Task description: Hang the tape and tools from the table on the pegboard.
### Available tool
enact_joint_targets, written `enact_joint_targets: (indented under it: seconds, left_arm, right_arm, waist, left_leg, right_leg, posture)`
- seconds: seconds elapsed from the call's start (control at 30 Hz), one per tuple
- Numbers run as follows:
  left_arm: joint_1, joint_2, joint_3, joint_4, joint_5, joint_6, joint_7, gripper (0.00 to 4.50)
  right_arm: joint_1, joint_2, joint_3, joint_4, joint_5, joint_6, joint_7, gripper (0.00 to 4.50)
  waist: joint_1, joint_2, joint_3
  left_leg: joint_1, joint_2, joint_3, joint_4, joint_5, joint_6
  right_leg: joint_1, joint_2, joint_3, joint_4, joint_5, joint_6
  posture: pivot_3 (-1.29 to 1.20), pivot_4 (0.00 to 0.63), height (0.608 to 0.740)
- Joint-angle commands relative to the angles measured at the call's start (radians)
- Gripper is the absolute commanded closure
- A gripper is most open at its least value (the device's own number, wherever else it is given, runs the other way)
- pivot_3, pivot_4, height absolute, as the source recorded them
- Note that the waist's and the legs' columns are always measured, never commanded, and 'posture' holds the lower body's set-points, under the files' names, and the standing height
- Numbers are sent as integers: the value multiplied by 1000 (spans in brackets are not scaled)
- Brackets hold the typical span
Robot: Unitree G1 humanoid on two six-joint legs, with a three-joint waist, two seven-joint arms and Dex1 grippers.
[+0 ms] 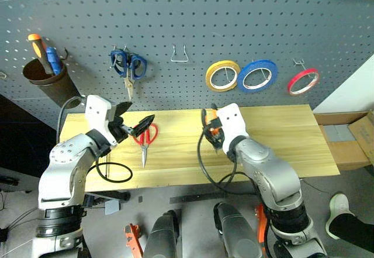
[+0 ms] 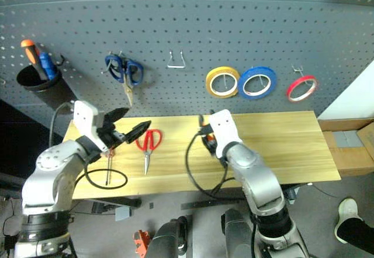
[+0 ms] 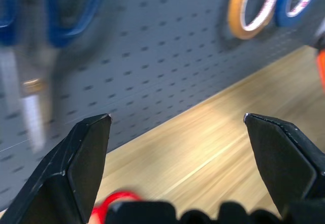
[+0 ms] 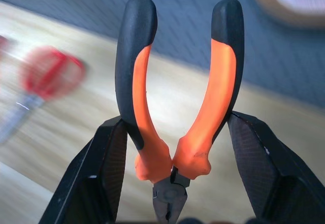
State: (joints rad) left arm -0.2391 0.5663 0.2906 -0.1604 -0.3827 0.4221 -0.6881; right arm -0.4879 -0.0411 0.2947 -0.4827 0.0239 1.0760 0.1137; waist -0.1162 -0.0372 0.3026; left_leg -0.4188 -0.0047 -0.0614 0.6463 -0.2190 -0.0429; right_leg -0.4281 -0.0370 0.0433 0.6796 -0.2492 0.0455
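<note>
I can see tool handles [image 1: 46,54] sticking out above the brown cup's rim, so the slim screwdriver [image 1: 107,165] will stand handle-up next to them when I lower it in.
My right gripper [image 1: 211,127] hovers over the middle of the table [image 1: 280,135], shut on the orange-and-black pliers [image 4: 177,107]. Its fingers [image 4: 109,163] press on the handles from outside, and the handles point toward the pegboard [image 1: 193,18]. My left gripper [image 1: 142,110] is open and empty, level above the table's left part, just above the red-handled scissors [image 1: 146,138] that lie flat there. A slim screwdriver [image 2: 108,167] lies beside the left arm. The red tape [image 1: 302,81] hangs on a hook at the pegboard's right.
On the pegboard hang a brown cup [image 1: 48,79] with tool handles, blue scissors [image 1: 128,66], an empty metal hook [image 1: 179,54], a yellow roll [image 1: 222,75] and a blue roll [image 1: 257,75]. A cardboard box [image 1: 350,141] stands right of the table. A person's shoe [image 1: 338,206] is on the floor.
</note>
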Motion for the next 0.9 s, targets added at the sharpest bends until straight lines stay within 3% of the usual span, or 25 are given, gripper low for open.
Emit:
enact_joint_targets:
  seconds: [0.03, 0.3, 0.5, 0.7, 0.9]
  left_arm:
    - [27, 25, 56, -43, -22, -54, -9, 0]
    - [37, 25, 91, -87, -98, -21, 7, 0]
    - [4, 20, 53, -133, -124, 2, 14, 0]
    - [-67, 19, 14, -111, -115, -11, 22, 0]
    - [-123, 9, -41, -92, -106, -24, 9, 0]
  right_arm:
    - [-105, 31, -8, -34, -8, -48, -11, 1917]
    - [-421, 79, -128, 191, 22, -198, 3, 1920]
    - [-624, 102, -227, 362, 51, -318, -18, 1926]
    - [-706, 104, -265, 484, 44, -428, -46, 1935]
    - [-702, 79, -220, 600, -3, -545, -36, 1935]
  waist:
    - [9, 0, 0]
    - [36, -2, -2]
    - [37, -3, -2]
    - [36, -8, -6]
    - [35, -8, -7]
  left_leg:
    - [0, 0, 0, 0, 0, 0]
    - [-3, -1, -2, -1, 0, -1]
    - [-4, -1, -2, -2, 0, -1]
    - [-10, -1, -1, -1, 0, -1]
    - [-13, -1, 5, -1, 0, -1]
  right_leg:
    - [0, 0, 0, 0, 0, 0]
    - [-2, -1, -3, -1, 1, -2]
    - [-4, -1, -3, -1, 1, -2]
    - [-11, -1, -3, 1, 2, -3]
    - [-14, -1, -3, 1, 2, -4]
  posture:
    - [-67, 237, 740]
    - [-29, 210, 740]
    - [-30, 202, 740]
    - [-42, 201, 740]
    - [-44, 202, 740]
